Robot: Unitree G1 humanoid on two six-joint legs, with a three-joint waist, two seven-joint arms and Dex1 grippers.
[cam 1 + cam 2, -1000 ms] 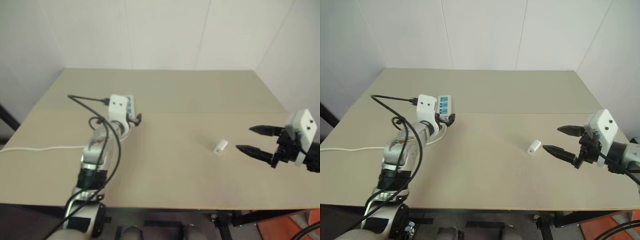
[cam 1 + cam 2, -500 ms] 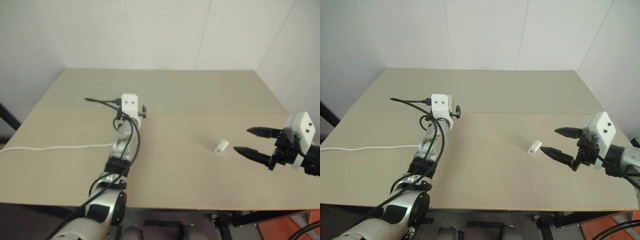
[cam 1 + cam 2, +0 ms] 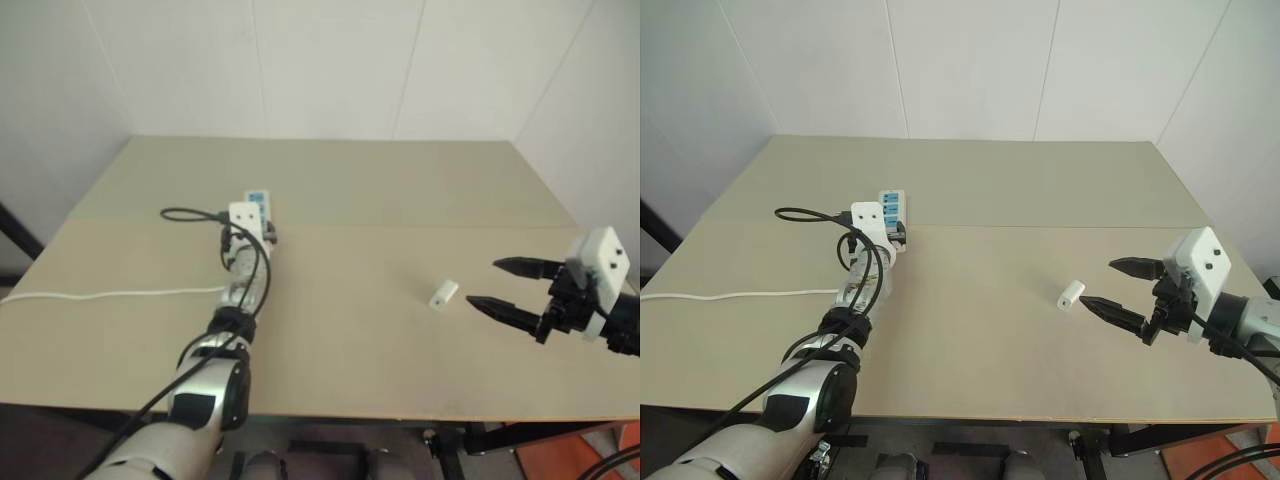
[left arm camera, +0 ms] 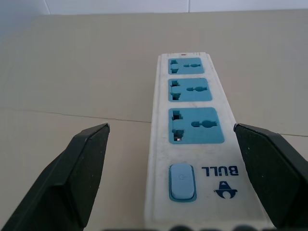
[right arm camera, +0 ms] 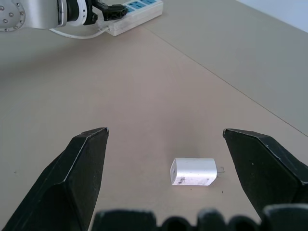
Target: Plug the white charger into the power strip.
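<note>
I can see that the white cord runs slack (image 3: 150, 293) toward the power strip's switch end (image 3: 258, 202), so the cord will follow behind the power strip when I turn the power strip around.
The power strip (image 4: 190, 144) lies flat at the table's left, its three blue socket faces in a row and a blue switch at the near end. My left gripper (image 3: 896, 232) is open and level, and its two black fingers (image 4: 82, 163) flank the strip's switch end without gripping it. The white charger (image 3: 1069, 294) lies on its side on the bare table at the right, prongs pointing away from the strip. My right gripper (image 3: 1098, 283) hovers open just right of the charger, which sits between and a little ahead of its fingers (image 5: 77, 168) in the right wrist view.
The strip's white cord (image 3: 740, 294) runs left across the table to its left edge. A wall stands close behind the table's far edge (image 3: 960, 139). The tabletop between strip and charger is bare (image 3: 980, 270).
My left arm has stretched forward and sunk, and its gripper has turned level around the strip's near end. The right gripper and the charger have stayed put.
</note>
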